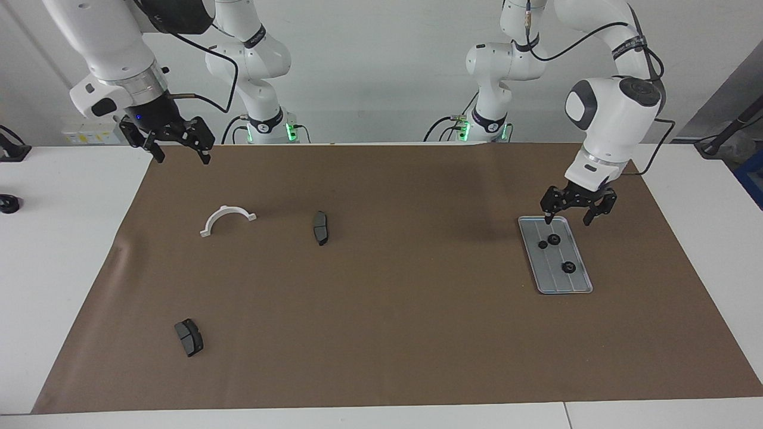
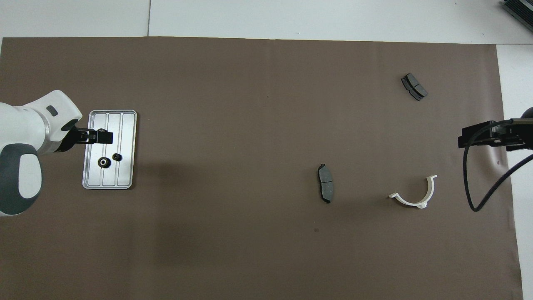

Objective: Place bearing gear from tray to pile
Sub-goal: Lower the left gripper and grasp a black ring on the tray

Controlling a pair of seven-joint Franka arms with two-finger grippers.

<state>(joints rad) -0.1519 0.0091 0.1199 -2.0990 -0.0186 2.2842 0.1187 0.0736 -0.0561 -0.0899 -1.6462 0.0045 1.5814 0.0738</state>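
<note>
A gap (image 2: 111, 159) lies between the larger bearing gear and its small neighbour, so my open left gripper should keep going down until its fingers are on both sides of the larger gear (image 2: 104, 162).
The silver grooved tray (image 1: 577, 283) (image 2: 125, 125) lies toward the left arm's end of the table. It holds three small black bearing gears: two close together (image 1: 554, 239) (image 2: 103, 162) and one alone (image 1: 568, 267), farther from the robots. My left gripper (image 1: 568, 220) (image 2: 106, 136) hangs open above the tray, touching nothing; in the overhead view it covers the lone gear. A white half-ring bracket (image 1: 226, 209) (image 2: 406, 201) and two dark brake pads (image 1: 320, 227) (image 2: 325, 183) lie spread out on the mat. My right gripper (image 1: 183, 156) (image 2: 462, 141) waits open and raised over the mat's edge.
The second brake pad (image 1: 189, 337) (image 2: 414, 86) lies apart, farthest from the robots at the right arm's end. A brown mat (image 1: 387, 328) covers most of the white table. A small black object (image 1: 8, 204) sits on the white table off the mat.
</note>
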